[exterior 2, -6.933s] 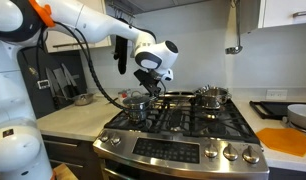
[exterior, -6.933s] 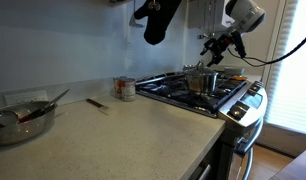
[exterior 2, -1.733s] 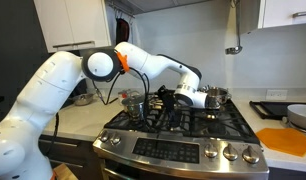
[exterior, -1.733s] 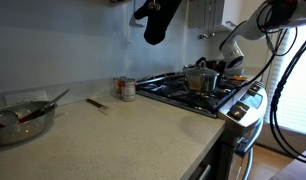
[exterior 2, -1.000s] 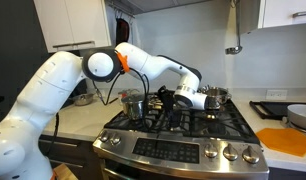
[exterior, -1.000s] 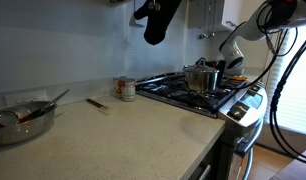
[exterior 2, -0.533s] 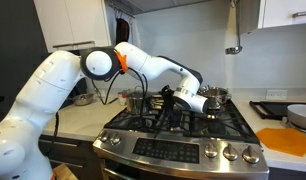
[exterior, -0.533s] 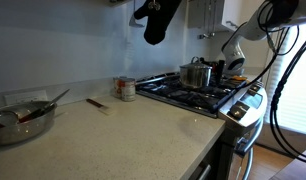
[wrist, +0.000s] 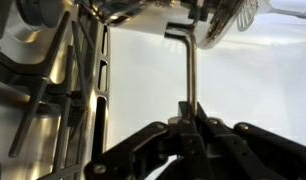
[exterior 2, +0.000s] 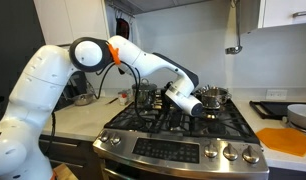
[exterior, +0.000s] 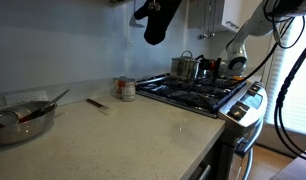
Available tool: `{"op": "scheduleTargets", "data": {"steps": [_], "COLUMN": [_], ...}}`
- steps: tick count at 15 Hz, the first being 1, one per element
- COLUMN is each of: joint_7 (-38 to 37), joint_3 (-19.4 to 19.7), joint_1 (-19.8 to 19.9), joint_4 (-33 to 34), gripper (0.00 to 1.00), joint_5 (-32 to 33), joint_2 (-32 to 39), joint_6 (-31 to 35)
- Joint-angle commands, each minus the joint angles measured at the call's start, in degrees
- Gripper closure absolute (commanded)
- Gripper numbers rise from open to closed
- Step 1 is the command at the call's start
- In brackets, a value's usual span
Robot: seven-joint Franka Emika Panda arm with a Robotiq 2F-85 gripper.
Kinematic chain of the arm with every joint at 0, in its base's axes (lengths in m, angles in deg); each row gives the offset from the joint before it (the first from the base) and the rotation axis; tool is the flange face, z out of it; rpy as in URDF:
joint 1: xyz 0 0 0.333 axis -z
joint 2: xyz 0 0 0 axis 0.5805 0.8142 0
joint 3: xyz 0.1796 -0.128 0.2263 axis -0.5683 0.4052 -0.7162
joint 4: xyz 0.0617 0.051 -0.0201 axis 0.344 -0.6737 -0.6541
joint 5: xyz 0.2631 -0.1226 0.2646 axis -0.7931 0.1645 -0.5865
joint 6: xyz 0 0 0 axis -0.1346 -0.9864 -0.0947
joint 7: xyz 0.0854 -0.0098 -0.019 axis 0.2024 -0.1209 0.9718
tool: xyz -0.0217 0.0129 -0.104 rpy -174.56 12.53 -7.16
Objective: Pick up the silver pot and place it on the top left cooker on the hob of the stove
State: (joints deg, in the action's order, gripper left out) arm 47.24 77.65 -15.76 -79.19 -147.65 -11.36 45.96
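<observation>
The silver pot (exterior: 183, 67) is hanging too far toward the other steel pot for its cooker, so I should move it toward the red-labelled tin can (exterior: 127, 89), then lower it.
The silver pot (exterior: 183, 67) is over the back of the hob (exterior: 193, 92) of the stove (exterior 2: 183, 150), close to the wall, in the area of the top left cooker (exterior 2: 143, 108). I cannot tell whether its base touches the grate. My gripper (wrist: 190, 120) is shut on the pot's thin metal handle (wrist: 190, 70), with the pot's shiny body (wrist: 158, 12) at the top of the wrist view. In an exterior view the gripper (exterior 2: 165, 93) reaches in beside the pot (exterior 2: 145, 95) from the stove's middle.
Another steel pot (exterior 2: 214, 97) stands on the back burner at the other side. A red-labelled tin can (exterior: 124, 88), a utensil (exterior: 96, 103) and a metal bowl with utensils (exterior: 23, 115) are on the counter. An orange board (exterior 2: 293, 140) lies beside the stove.
The gripper has carried the pot from the front part of the hob back toward the wall, and the arm has stretched further over the grates. The jaws went from open to shut.
</observation>
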Motion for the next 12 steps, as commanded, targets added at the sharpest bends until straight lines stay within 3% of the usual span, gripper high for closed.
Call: {"op": "scheduleTargets", "data": {"steps": [1, 6, 7, 8, 12], "joint_7": [-1.5, -1.3, 1.6, 1.8, 4.2], "joint_3": [0.1, 1.1, 1.1, 1.5, 1.8], "joint_1": [-1.9, -5.7, -6.2, -5.9, -6.6], "joint_4": [-7.8, -11.3, -11.0, -7.8, -8.2], "gripper": [0.99, 0.99, 0.99, 0.99, 0.95], "joint_5": [-8.4, -10.5, -9.8, -7.5, -6.9], "joint_2": [-7.3, -12.3, -12.5, -8.2, -7.4], "joint_6": [3.6, 13.1, 13.4, 12.6, 13.9]}}
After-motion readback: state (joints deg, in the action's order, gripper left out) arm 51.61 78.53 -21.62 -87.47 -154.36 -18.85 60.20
